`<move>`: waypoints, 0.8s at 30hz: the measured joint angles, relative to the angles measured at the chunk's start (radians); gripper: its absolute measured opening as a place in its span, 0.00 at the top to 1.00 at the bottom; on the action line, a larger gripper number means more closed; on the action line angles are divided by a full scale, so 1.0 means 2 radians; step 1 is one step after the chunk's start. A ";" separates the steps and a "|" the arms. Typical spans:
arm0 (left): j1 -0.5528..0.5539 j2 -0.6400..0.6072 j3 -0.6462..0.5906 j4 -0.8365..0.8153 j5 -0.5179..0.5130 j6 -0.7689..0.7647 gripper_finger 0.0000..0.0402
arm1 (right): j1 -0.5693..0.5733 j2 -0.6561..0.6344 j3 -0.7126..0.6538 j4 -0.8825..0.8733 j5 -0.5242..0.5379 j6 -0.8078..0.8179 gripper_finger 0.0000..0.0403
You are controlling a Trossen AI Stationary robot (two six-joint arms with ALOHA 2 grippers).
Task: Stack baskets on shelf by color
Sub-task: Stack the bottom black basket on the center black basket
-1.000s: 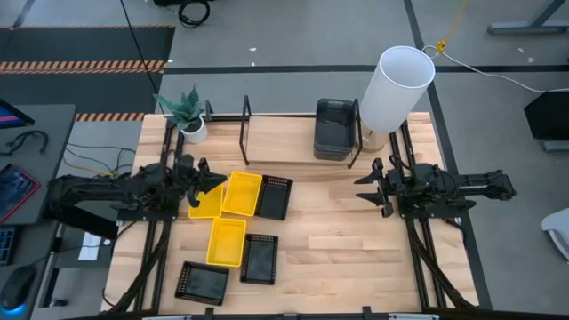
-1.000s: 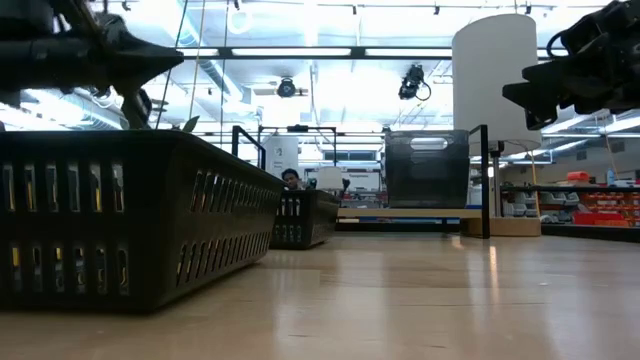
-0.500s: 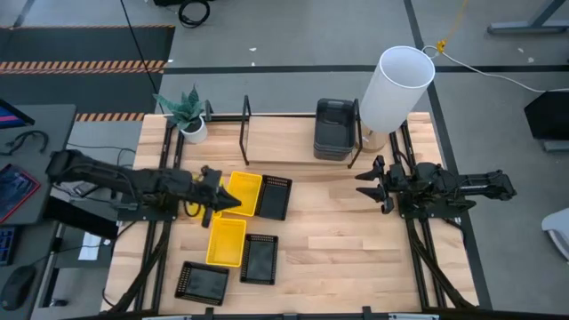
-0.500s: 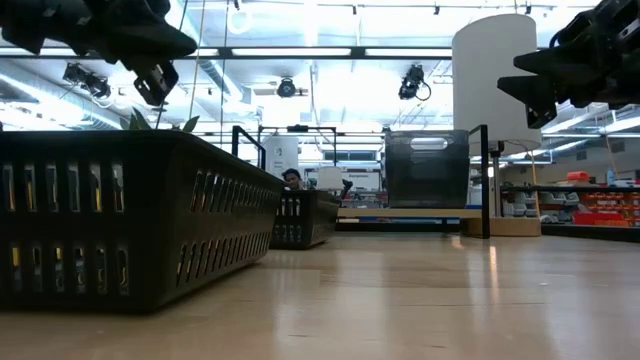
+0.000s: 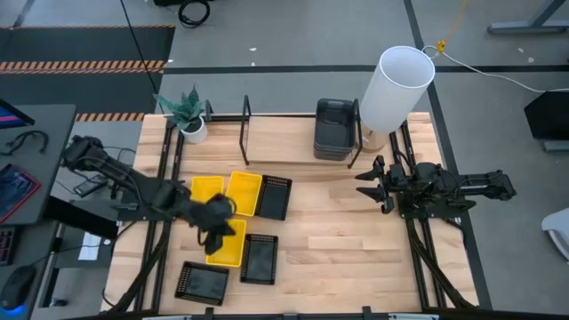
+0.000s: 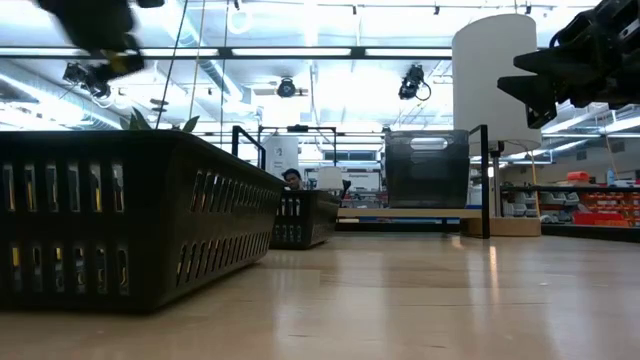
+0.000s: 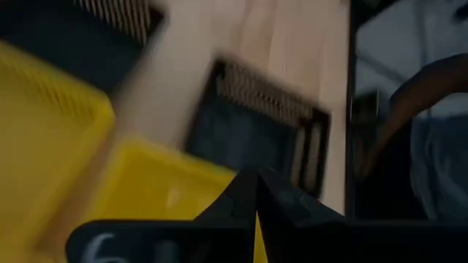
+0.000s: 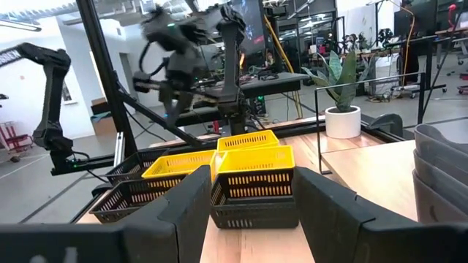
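Note:
The black baskets are empty, open and alike in shape (image 5: 260,259). I expect the nearest black basket (image 5: 202,282) to fit down into another when I lower it there.
Three yellow baskets lie flat on the table: two side by side (image 5: 206,191) (image 5: 243,194) and one nearer (image 5: 227,242). Three black perforated baskets (image 5: 274,197) (image 5: 260,258) (image 5: 203,283) rest beside them. The dark grey baskets (image 5: 333,129) sit nested in a stack at the right end of the shelf (image 5: 246,116). My left gripper (image 5: 219,215) (image 7: 254,183) hovers shut above the near yellow basket (image 7: 146,186). My right gripper (image 5: 372,184) (image 8: 252,186) hangs open over bare table to the right, level with the shelf's front.
A tall white cylinder (image 5: 396,87) stands at the shelf's right end, close to my right arm. A potted plant (image 5: 187,114) sits at the far left corner. Bare wood (image 5: 356,240) stretches between the baskets and the right arm. One black basket (image 6: 130,220) fills the low view's left.
My left gripper has swung from over the far-left yellow basket toward the near edge and somewhat right, ending above the near yellow basket. That far-left yellow basket is still partly hidden. The baskets and my right arm have stayed in place.

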 joint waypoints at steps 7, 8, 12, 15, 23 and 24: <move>-0.090 0.047 0.060 -0.084 0.059 -0.199 0.97 | 0.000 0.000 0.000 0.001 0.000 -0.001 0.51; -0.100 0.050 0.066 -0.087 0.060 -0.223 0.97 | 0.000 0.000 0.000 0.001 0.000 -0.001 0.51; -0.138 0.056 0.072 -0.120 0.043 -0.293 0.97 | 0.000 0.000 0.000 0.001 0.000 -0.001 0.51; -0.165 0.065 0.070 -0.142 0.041 -0.330 0.97 | 0.000 0.000 0.000 0.001 0.000 -0.001 0.51; -0.186 0.089 0.069 -0.187 0.047 -0.355 0.91 | 0.000 0.000 0.000 0.001 0.000 -0.001 0.51; -0.186 0.089 0.069 -0.188 0.047 -0.349 0.89 | 0.000 0.000 0.000 0.001 0.000 -0.001 0.51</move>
